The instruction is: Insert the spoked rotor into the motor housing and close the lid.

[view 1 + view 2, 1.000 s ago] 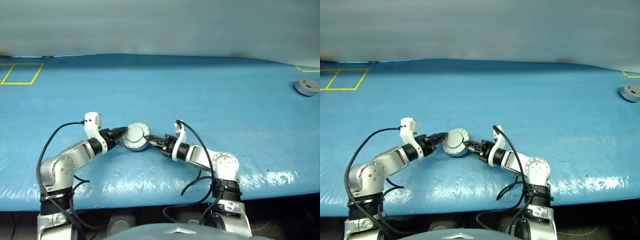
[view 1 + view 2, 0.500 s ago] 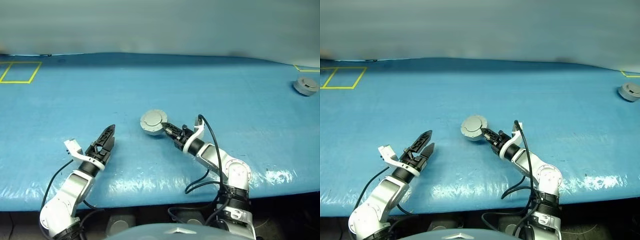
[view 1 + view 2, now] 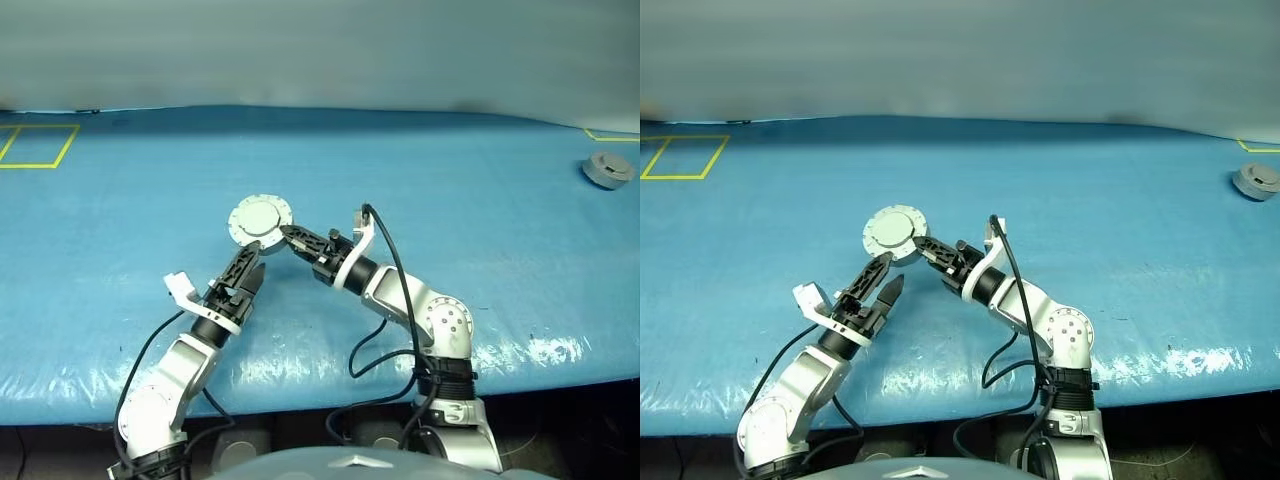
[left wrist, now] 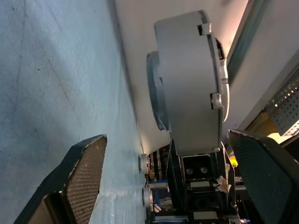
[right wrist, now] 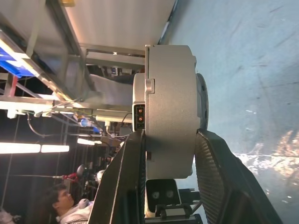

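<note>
The motor housing (image 3: pixel 261 217) is held up by my right gripper on my left gripper's side, so next my left gripper grabs the housing's near edge (image 3: pixel 244 240) and puts the housing down.
A round grey motor housing (image 3: pixel 260 220), a thick drum with small tabs round its rim, hangs above the blue table. One flat face points up toward the head camera. My right gripper (image 3: pixel 286 234) is shut on its edge from the right. The right wrist view shows the housing (image 5: pixel 170 121) edge-on between the two fingers. My left gripper (image 3: pixel 250 268) stands open just in front of and below it, touching nothing. From the left wrist, the housing (image 4: pixel 191 88) sits ahead of the spread fingers (image 4: pixel 79 179). I cannot tell lid from housing. The spoked rotor is hidden.
A small round grey part (image 3: pixel 608 170) lies on the blue table cover (image 3: pixel 450 190) at the far right. A yellow tape square (image 3: pixel 35 145) marks the far left. The table's front edge (image 3: pixel 300 395) runs close in front of the arms.
My left gripper let go of the housing, opened and swung down-left, then came back under it. My right gripper carried the housing up and to the left.
</note>
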You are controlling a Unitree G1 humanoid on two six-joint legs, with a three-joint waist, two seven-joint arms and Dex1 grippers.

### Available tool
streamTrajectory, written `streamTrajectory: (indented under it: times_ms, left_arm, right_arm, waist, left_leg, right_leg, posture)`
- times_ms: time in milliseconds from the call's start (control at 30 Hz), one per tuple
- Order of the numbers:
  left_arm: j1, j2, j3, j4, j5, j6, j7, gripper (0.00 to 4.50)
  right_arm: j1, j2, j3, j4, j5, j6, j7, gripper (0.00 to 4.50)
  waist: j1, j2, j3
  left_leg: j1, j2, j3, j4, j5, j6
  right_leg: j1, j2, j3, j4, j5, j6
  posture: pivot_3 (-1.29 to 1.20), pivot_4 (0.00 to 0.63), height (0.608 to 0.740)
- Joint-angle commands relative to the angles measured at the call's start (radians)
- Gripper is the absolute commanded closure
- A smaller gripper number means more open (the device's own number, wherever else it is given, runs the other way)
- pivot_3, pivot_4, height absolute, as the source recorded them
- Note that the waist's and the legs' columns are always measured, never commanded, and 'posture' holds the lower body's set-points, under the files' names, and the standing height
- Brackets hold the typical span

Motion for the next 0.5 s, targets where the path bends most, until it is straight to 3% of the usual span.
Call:
streamTrajectory:
  times_ms: [33,300,500]
  left_arm:
    - [0.011,-0.056,-0.045,-0.012,0.003,-0.047,-0.074,0.00]
    - [0.014,-0.037,-0.077,-0.014,-0.007,-0.104,-0.164,0.00]
    - [-0.035,-0.046,-0.054,0.017,-0.028,-0.183,-0.085,0.00]
  right_arm:
    - [0.037,0.080,0.058,-0.064,0.077,-0.023,0.009,3.38]
    - [0.061,0.039,0.104,-0.073,0.110,-0.055,-0.005,3.38]
    - [0.074,0.026,0.124,-0.083,0.129,-0.075,-0.009,3.38]
  waist:
    - [0.000,0.000,0.000]
    - [-0.001,0.000,0.000]
    - [0.000,0.000,0.000]
  left_leg:
    - [0.000,0.000,0.000,0.000,0.000,0.000]
    - [0.000,0.000,0.000,0.000,0.000,0.000]
    - [0.000,0.001,0.000,0.003,0.000,0.000]
  right_leg:
    - [0.000,0.000,0.000,0.000,0.000,0.000]
    - [0.000,0.000,0.000,0.000,0.000,0.000]
    - [0.001,0.001,0.000,0.000,-0.001,-0.001]
  posture:
    - [0.00,0.150,0.740]
    - [0.00,0.150,0.740]
    - [0.00,0.150,0.740]
